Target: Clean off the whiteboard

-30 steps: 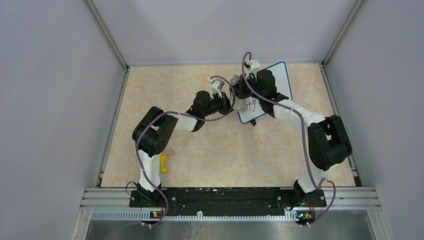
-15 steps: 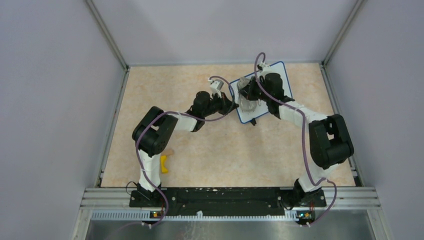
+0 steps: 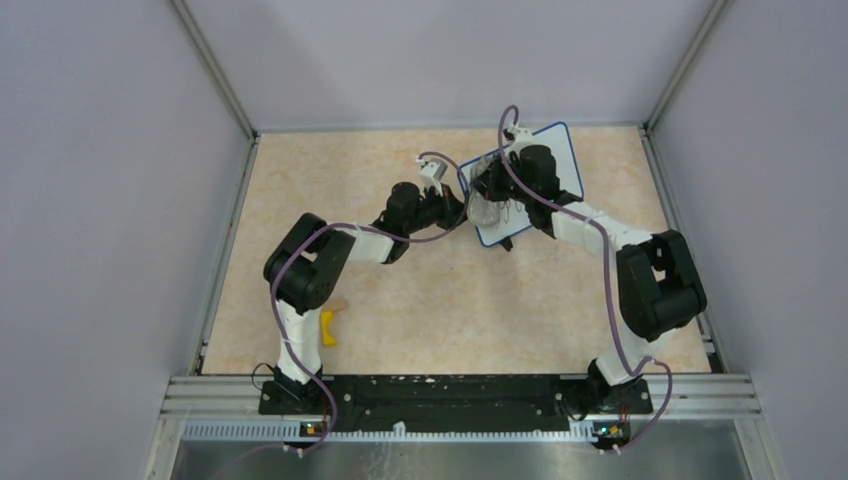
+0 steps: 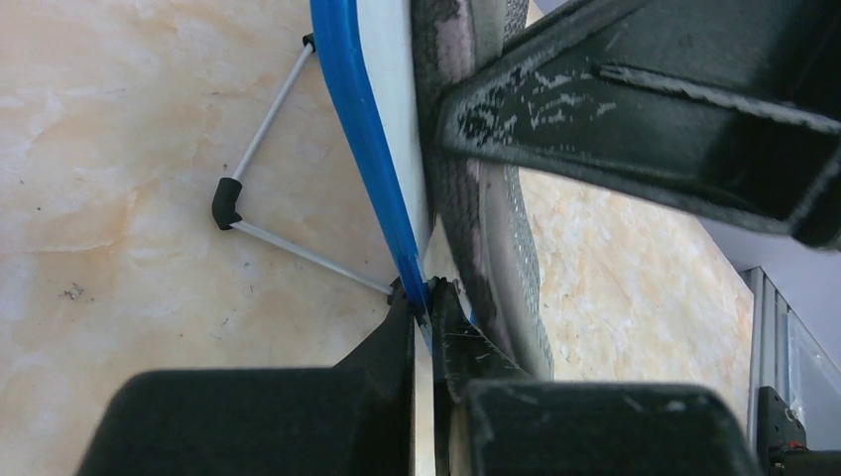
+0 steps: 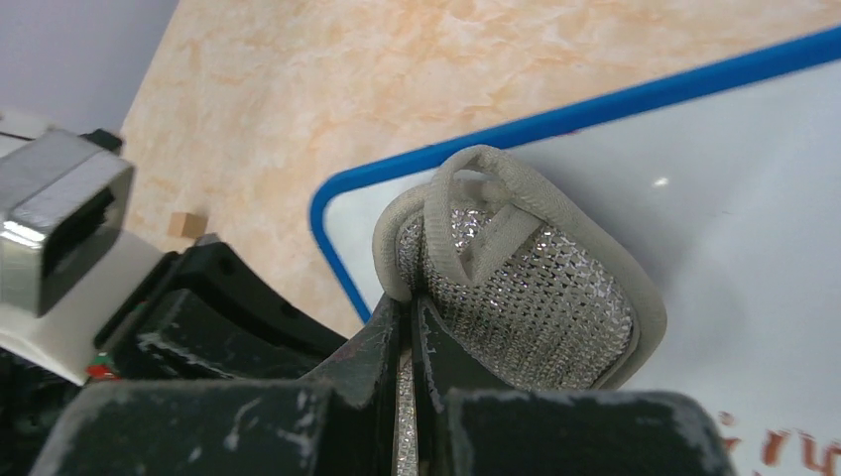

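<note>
The cloth sits at the board's frame edge (image 5: 341, 266) next to my left gripper, so next my right gripper sweeps it over the board toward the opposite edge (image 3: 573, 163).
A blue-framed whiteboard (image 3: 560, 160) stands tilted at the back middle of the table on a wire stand (image 4: 260, 228). Red-brown writing (image 5: 783, 446) shows low on its face. My left gripper (image 3: 462, 208) is shut on the board's left frame edge (image 4: 372, 149). My right gripper (image 3: 490, 190) is shut on a grey mesh cloth (image 5: 526, 297) with a pale border, pressed against the board's face near its upper left corner. In the left wrist view the cloth (image 4: 496, 238) lies against the board right beside my fingers.
A yellow object (image 3: 327, 327) lies on the table by the left arm's base. A small tan block (image 5: 183, 224) sits on the table left of the board. Grey walls enclose the table on three sides.
My right gripper with the cloth moved a short way right over the board's face, then came back a little to the left. The left gripper held the board's edge and did not move.
</note>
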Controlling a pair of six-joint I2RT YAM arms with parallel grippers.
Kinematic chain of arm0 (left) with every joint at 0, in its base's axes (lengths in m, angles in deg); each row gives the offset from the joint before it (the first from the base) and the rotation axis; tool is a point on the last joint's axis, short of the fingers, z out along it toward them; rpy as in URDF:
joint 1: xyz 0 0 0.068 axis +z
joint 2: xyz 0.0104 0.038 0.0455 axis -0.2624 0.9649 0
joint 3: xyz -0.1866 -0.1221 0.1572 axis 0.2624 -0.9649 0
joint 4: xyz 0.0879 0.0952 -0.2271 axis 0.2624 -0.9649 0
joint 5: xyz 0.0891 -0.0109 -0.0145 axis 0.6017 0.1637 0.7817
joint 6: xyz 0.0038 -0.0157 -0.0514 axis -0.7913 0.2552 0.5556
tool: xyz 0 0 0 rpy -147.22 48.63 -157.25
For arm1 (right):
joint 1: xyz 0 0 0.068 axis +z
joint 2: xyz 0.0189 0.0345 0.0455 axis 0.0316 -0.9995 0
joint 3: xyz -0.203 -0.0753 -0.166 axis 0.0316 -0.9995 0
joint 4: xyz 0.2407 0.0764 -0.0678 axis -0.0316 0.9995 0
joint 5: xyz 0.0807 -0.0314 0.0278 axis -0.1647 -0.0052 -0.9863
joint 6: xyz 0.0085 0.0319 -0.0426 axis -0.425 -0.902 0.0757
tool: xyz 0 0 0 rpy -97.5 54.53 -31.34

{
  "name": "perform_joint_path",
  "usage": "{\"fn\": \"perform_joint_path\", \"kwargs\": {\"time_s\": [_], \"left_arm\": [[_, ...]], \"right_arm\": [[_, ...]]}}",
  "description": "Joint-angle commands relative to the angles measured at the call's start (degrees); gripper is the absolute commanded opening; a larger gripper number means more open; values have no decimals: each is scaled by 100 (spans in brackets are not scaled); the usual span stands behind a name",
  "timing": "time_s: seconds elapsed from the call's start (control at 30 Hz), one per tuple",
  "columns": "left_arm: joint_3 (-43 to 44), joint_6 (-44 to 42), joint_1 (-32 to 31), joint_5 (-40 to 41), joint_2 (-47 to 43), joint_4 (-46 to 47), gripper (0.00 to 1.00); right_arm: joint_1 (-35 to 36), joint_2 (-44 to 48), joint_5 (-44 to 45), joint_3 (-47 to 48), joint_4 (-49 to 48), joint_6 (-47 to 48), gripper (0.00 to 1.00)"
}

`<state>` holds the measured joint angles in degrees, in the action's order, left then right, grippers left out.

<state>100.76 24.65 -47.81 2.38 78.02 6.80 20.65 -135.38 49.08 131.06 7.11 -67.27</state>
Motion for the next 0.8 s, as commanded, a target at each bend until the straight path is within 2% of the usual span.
{"fn": "perform_joint_path", "kwargs": {"time_s": [0.0, 0.33, 0.6, 0.77], "left_arm": [[-129, -578, -99, -262, -139, -433, 0], [-160, -613, -98, -258, -144, -430, 0], [-211, -633, -99, -245, -175, -401, 0], [-246, -625, -104, -232, -172, -376, 0]], "right_arm": [[369, -168, -234, 293, -94, 100, 0], [257, -243, -130, -464, 143, 600, 0], [-431, -353, -688, -950, 215, 467, 0], [-740, -366, -711, -964, 510, 508, 0]]}}
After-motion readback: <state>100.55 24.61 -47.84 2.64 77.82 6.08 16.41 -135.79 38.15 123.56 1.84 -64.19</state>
